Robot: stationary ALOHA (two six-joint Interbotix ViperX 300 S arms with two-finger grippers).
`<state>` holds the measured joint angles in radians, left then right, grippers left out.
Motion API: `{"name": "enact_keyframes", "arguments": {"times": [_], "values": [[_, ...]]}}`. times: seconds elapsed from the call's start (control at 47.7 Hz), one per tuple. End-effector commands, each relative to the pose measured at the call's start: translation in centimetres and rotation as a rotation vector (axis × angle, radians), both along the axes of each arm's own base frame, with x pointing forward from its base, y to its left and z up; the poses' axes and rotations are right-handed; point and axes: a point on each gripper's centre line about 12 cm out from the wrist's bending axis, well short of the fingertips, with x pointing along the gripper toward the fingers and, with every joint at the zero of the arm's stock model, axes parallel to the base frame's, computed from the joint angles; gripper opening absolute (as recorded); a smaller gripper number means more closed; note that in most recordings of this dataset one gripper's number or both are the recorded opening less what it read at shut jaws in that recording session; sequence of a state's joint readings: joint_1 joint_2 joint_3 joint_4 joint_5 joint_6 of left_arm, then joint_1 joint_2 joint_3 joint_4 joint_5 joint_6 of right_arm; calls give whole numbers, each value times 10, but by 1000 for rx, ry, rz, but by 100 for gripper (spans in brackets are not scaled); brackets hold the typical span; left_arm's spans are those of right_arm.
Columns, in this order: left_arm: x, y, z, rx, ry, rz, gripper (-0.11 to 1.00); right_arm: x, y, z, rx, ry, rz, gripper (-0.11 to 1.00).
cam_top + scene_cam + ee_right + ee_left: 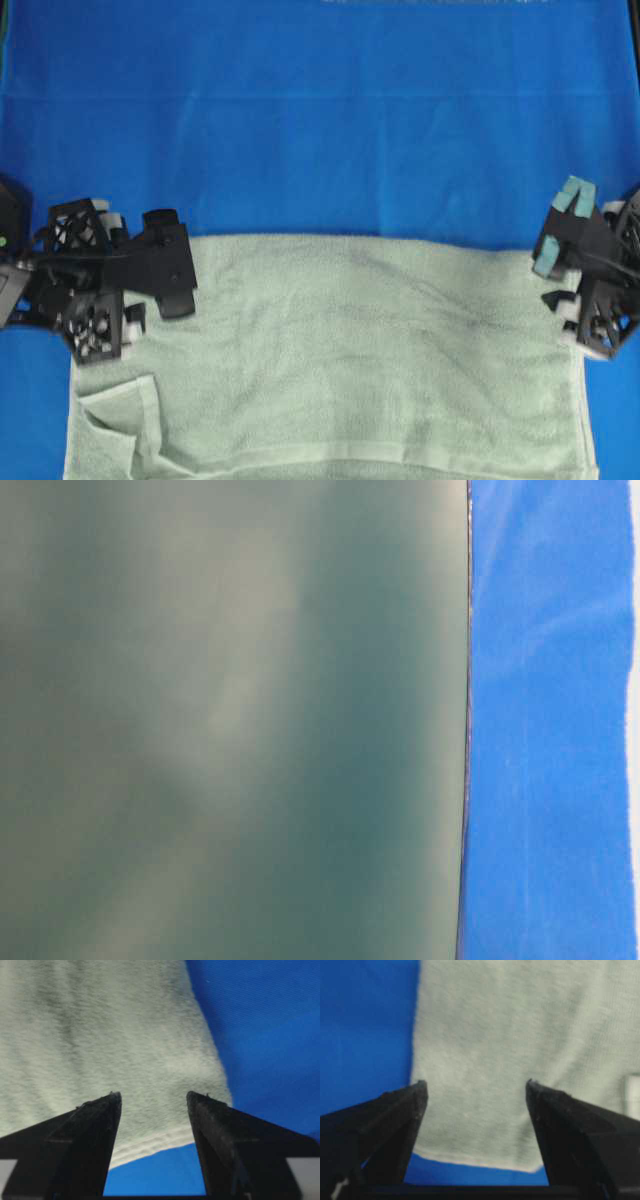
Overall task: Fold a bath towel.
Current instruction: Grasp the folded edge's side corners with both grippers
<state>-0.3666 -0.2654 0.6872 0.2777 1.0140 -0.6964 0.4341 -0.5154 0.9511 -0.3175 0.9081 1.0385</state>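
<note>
The bath towel (122, 412) will swing round with the grippers once the robot has gripped it at both ends, since the bath towel lies loose on the blue cloth.
The pale green bath towel (380, 350) lies flat on the blue cloth, filling the lower half of the overhead view. Its near left corner (115, 410) is turned over on itself. My left gripper (178, 262) hovers at the towel's far left corner, open and holding nothing. In the left wrist view that gripper (476, 1085) straddles the towel (520, 1035) corner, with nothing pinched. My right gripper (560, 228), with teal tape on its body (575, 195), stands open at the far right corner. In the right wrist view the right gripper (154, 1095) frames the towel (100, 1035) hem.
The blue cloth surface (320, 120) covers the table beyond the towel. In the table-level view a green mass (230, 720), smooth and hard-edged, fills most of the picture, with blue cloth (550, 720) to the right.
</note>
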Motion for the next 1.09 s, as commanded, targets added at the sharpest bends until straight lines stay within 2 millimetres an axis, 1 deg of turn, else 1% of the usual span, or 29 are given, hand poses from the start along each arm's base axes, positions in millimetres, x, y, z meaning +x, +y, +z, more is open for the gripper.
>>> {"name": "enact_keyframes", "arguments": {"times": [0.0,0.189,0.336,0.357,0.42,0.525,0.587,0.671,0.776,0.881,0.944,0.986,1.028,1.07], "values": [[1,9,-3,-13,-39,-3,75,4,-8,-2,3,-11,-7,58],[-6,38,-26,-8,-23,32,75,5,-25,-17,-20,14,-1,58],[-10,50,-38,-2,-3,36,75,8,-30,-29,-13,11,-3,58],[-11,51,-42,-3,1,34,75,8,-30,-31,-12,14,-4,58],[-12,54,-50,-11,-8,31,75,7,-32,-43,-11,32,-7,58],[-15,57,-72,-32,-21,29,75,5,-34,-60,-4,55,-9,58],[-17,57,-87,-50,-32,19,75,6,-35,-69,4,60,-7,58],[-19,57,-100,-65,-33,15,75,7,-36,-77,20,52,-8,58],[-21,59,-110,-68,-14,19,75,8,-37,-83,22,62,-13,58],[-21,60,-110,-67,-14,19,74,9,-38,-84,17,64,-10,58],[-21,60,-110,-66,-10,20,72,10,-38,-84,17,59,-7,55],[-21,60,-110,-64,-3,23,70,10,-38,-83,18,56,-8,50],[-22,60,-110,-63,9,29,63,11,-37,-83,21,55,-12,42],[-24,60,-110,-61,26,36,53,12,-37,-82,24,49,-14,31]]}}
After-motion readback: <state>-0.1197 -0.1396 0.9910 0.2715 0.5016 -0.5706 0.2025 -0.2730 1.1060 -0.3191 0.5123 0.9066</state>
